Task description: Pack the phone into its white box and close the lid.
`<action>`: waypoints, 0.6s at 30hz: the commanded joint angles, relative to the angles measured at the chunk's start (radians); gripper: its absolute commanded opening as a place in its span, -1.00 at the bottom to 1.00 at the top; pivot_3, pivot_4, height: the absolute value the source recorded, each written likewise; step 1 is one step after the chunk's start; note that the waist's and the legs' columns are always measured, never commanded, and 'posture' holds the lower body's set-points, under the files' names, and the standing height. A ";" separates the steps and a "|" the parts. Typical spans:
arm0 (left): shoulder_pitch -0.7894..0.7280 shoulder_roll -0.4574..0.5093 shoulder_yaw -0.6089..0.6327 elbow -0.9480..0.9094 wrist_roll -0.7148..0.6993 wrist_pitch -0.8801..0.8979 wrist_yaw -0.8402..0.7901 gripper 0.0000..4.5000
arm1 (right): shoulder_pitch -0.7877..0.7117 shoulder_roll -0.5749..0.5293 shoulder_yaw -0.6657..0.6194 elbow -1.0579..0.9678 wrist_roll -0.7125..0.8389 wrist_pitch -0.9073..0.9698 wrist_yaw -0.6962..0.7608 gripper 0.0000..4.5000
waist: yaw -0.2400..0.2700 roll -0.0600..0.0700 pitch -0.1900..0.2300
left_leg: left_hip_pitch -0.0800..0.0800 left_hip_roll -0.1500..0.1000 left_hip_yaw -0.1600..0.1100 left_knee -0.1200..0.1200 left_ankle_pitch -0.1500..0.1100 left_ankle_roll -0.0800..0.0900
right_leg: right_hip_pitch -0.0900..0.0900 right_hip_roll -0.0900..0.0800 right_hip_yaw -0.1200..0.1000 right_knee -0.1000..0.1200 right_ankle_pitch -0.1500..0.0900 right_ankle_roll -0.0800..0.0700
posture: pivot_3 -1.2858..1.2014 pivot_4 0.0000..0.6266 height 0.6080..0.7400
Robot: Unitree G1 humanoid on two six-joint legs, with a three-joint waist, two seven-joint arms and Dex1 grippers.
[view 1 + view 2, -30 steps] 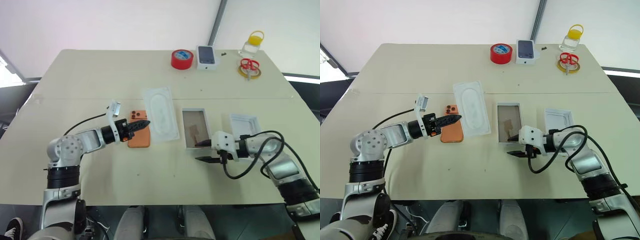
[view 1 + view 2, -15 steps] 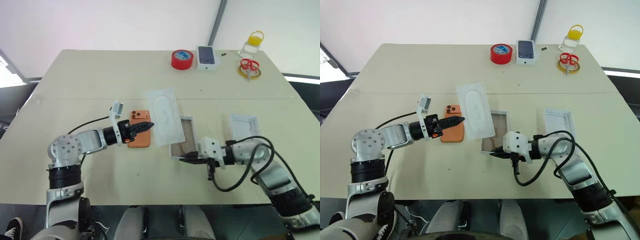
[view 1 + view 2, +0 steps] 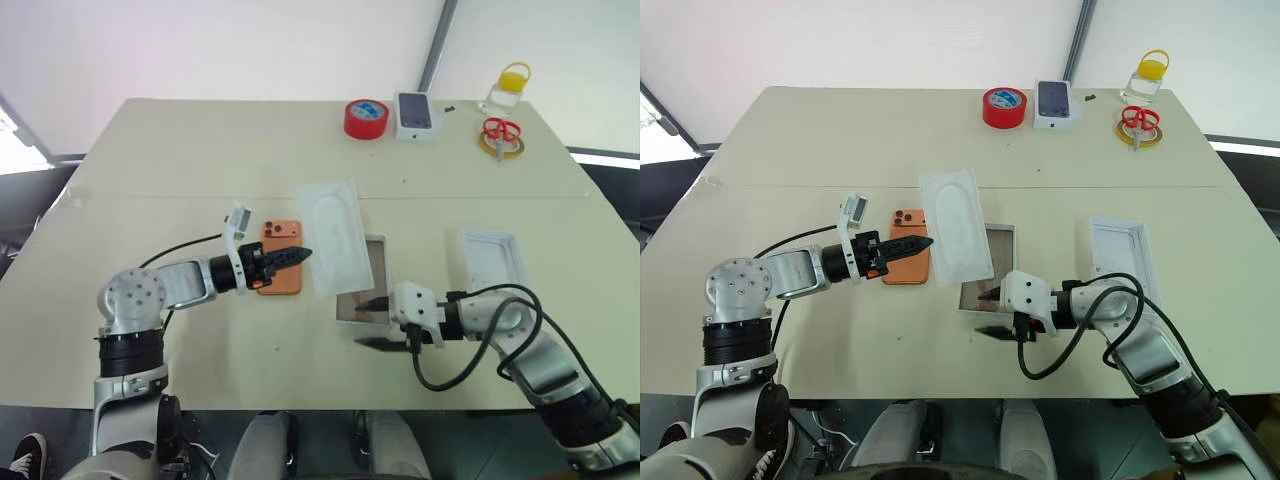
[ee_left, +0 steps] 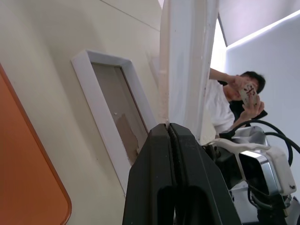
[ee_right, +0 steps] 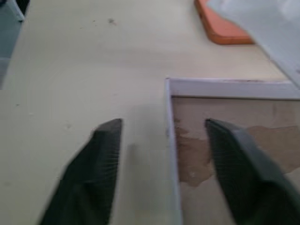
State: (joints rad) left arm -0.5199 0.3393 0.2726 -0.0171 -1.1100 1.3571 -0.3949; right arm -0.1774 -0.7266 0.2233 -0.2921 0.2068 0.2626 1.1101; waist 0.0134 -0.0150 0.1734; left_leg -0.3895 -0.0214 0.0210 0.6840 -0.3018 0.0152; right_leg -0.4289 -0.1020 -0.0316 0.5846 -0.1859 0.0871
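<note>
The white insert sheet (image 3: 338, 240) lies at a slant over the box's far corner. Next, my left gripper lowers the sheet straight into the open box (image 3: 352, 306) before taking the orange phone.
The orange phone (image 3: 280, 272) lies camera side up on the table, partly under my left gripper (image 3: 300, 253). That gripper is shut on the left edge of a thin white insert sheet (image 3: 336, 236), which it holds tilted over the far left corner of the white box (image 3: 376, 268). The box is open, showing its brownish floor (image 5: 220, 136). My right gripper (image 3: 373, 321) is open at the box's near end, with one finger (image 5: 104, 154) outside the wall and the other (image 5: 236, 159) over the floor. The lid (image 3: 492, 257) lies inner side up to the right.
At the table's far edge stand a red tape roll (image 3: 365, 118), a small white box with a dark phone picture (image 3: 413, 112), red scissors (image 3: 499, 129) on a yellow ring and a yellow-capped bottle (image 3: 508, 85). A person (image 4: 234, 93) stands beyond the table.
My right gripper closed on the box's near wall, dragged the box nearer and leftward, then opened. The insert sheet shifted slightly right and now overlaps the box.
</note>
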 commanded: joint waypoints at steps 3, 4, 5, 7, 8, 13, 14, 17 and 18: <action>-0.025 0.004 -0.034 0.002 -0.002 0.014 -0.033 -1.00 | 0.037 -0.094 -0.189 -0.032 0.115 0.042 0.027 0.27 | 0.000 0.000 0.000 | 0.000 0.000 0.000 0.000 0.000 0.000 | 0.000 0.000 0.000 0.000 0.000 0.000 | 0.03 -0.52 1.00; -0.025 0.006 -0.052 -0.003 0.002 0.021 -0.043 -1.00 | 0.046 -0.112 -0.212 -0.014 0.117 0.036 0.033 0.27 | 0.001 0.000 0.000 | 0.000 0.000 0.000 0.000 0.000 0.000 | 0.000 0.000 0.000 0.000 0.000 0.000 | 0.03 -0.52 1.00; -0.025 0.005 -0.067 -0.006 0.008 0.022 -0.052 -1.00 | 0.055 -0.130 -0.231 0.006 0.113 0.023 0.039 0.27 | 0.001 0.000 0.000 | 0.000 0.000 0.000 0.000 0.000 0.000 | 0.000 0.000 0.000 0.000 0.000 0.000 | 0.03 -0.52 1.00; -0.041 -0.011 -0.098 0.015 0.024 0.017 -0.059 -1.00 | 0.068 -0.170 -0.261 0.088 0.067 -0.046 0.039 0.27 | 0.001 0.000 0.000 | 0.000 0.000 0.000 0.000 0.000 0.000 | 0.000 0.000 0.000 0.000 0.000 0.000 | 0.03 -0.52 1.00; -0.049 -0.019 -0.100 0.027 0.025 0.016 -0.060 -1.00 | 0.071 -0.181 -0.266 0.111 0.058 -0.065 0.041 0.27 | 0.001 -0.001 0.000 | 0.000 0.000 0.000 0.000 0.000 0.000 | 0.000 0.000 0.000 0.000 0.000 0.000 | 0.03 -0.52 1.00; -0.073 -0.023 -0.132 0.075 0.078 -0.012 -0.080 -1.00 | 0.068 -0.170 -0.266 0.113 0.058 -0.086 0.022 0.27 | -0.003 -0.001 0.000 | 0.001 0.001 0.000 0.000 0.000 0.000 | 0.000 0.001 0.000 0.000 0.000 0.000 | 0.03 -0.52 1.00; -0.075 -0.023 -0.135 0.078 0.085 -0.016 -0.086 -1.00 | 0.070 -0.168 -0.264 0.111 0.055 -0.088 0.018 0.27 | -0.003 -0.001 0.000 | 0.001 0.002 0.000 0.000 0.000 0.000 | 0.000 0.002 0.000 0.000 0.000 0.000 | 0.03 -0.52 1.00; -0.084 -0.026 -0.144 0.097 0.100 -0.019 -0.106 -1.00 | 0.078 -0.156 -0.265 0.105 0.054 -0.091 -0.002 0.27 | -0.001 -0.001 0.000 | 0.001 0.002 0.000 0.000 0.000 0.000 | 0.000 0.003 0.000 0.000 0.000 0.000 | 0.03 -0.52 1.00; -0.087 -0.028 -0.150 0.104 0.107 -0.020 -0.114 -1.00 | 0.079 -0.155 -0.267 0.105 0.054 -0.091 -0.006 0.27 | -0.001 -0.001 0.000 | 0.000 0.002 0.000 0.000 0.000 0.000 | 0.000 0.002 0.000 0.000 0.000 0.000 | 0.03 -0.52 1.00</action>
State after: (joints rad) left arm -0.5875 0.3131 0.1298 0.0892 -1.0087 1.3470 -0.4834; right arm -0.0971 -0.8822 -0.0210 -0.1624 0.2555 0.1865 1.1149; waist 0.0129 -0.0156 0.1735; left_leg -0.3891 -0.0196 0.0210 0.6841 -0.3018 0.0155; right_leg -0.4286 -0.0996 -0.0311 0.5847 -0.1860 0.0870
